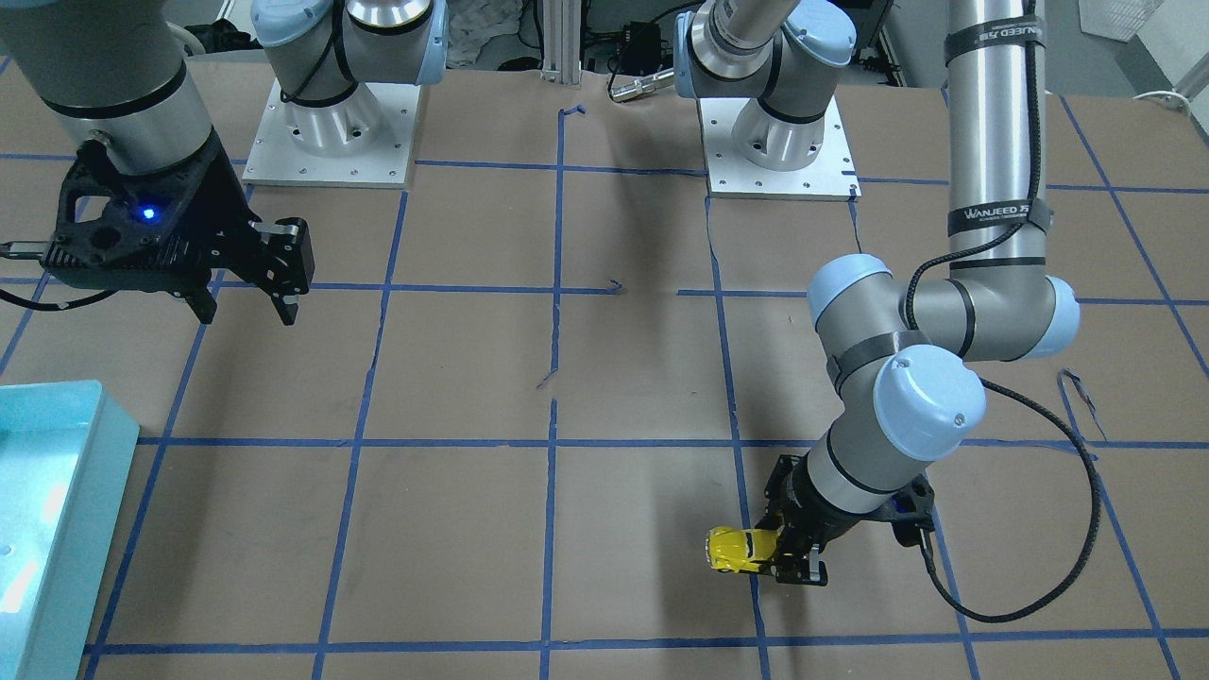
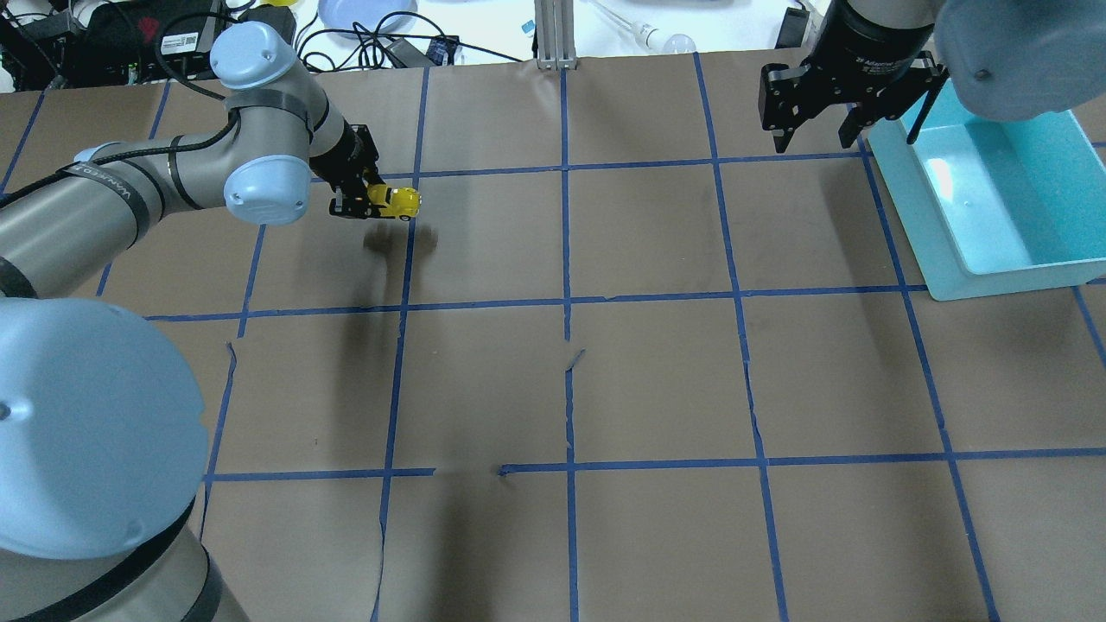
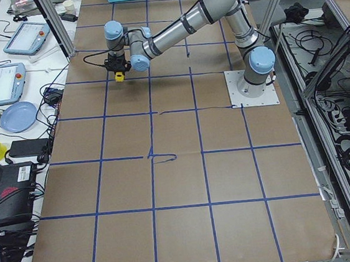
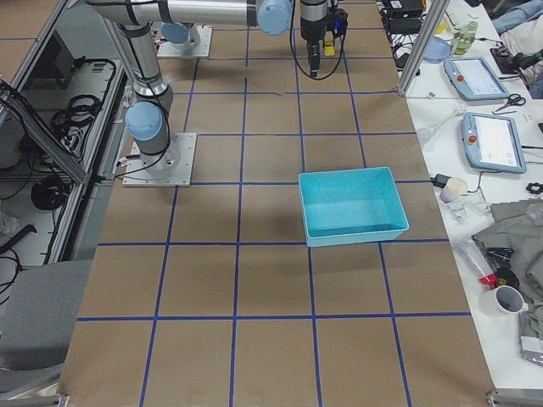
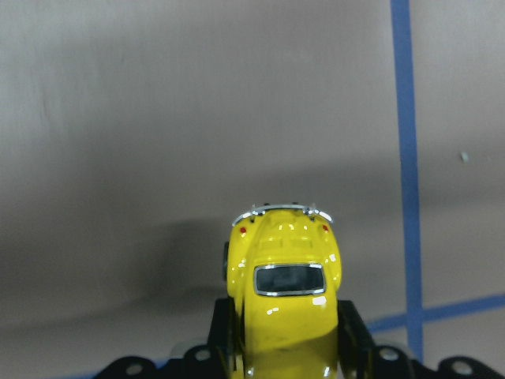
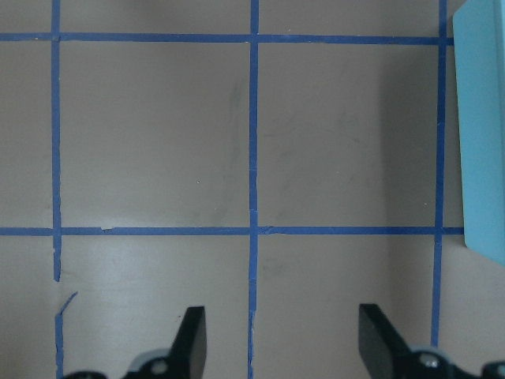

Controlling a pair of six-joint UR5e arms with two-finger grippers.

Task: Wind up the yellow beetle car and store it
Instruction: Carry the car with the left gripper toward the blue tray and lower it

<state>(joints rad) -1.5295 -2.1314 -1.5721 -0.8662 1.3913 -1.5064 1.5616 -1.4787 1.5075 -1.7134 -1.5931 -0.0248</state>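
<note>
Next, my left gripper lowers the yellow beetle car (image 1: 734, 550) and rolls it along the paper (image 1: 725, 589) before putting it away, because the car is hanging above the brown paper with its wheels clear.
The yellow beetle car (image 2: 396, 200) is a small glossy yellow toy held in my left gripper (image 2: 359, 200) above the brown table at the far left; its shadow lies on the paper below it. It also shows in the front view (image 1: 739, 549) and in the left wrist view (image 5: 286, 288), its rear pointing away between the black fingers (image 5: 353, 332). My left gripper (image 1: 789, 557) is shut on the car. My right gripper (image 2: 808, 131) hangs open and empty at the far right, its fingers (image 6: 192, 338) spread wide above the table.
A teal bin (image 2: 994, 199) stands at the table's right side, just beside my right gripper; it also shows in the front view (image 1: 47, 510) and the right side view (image 4: 352, 206). Blue tape lines (image 2: 566, 302) cross the brown paper. Clutter lies beyond the far edge.
</note>
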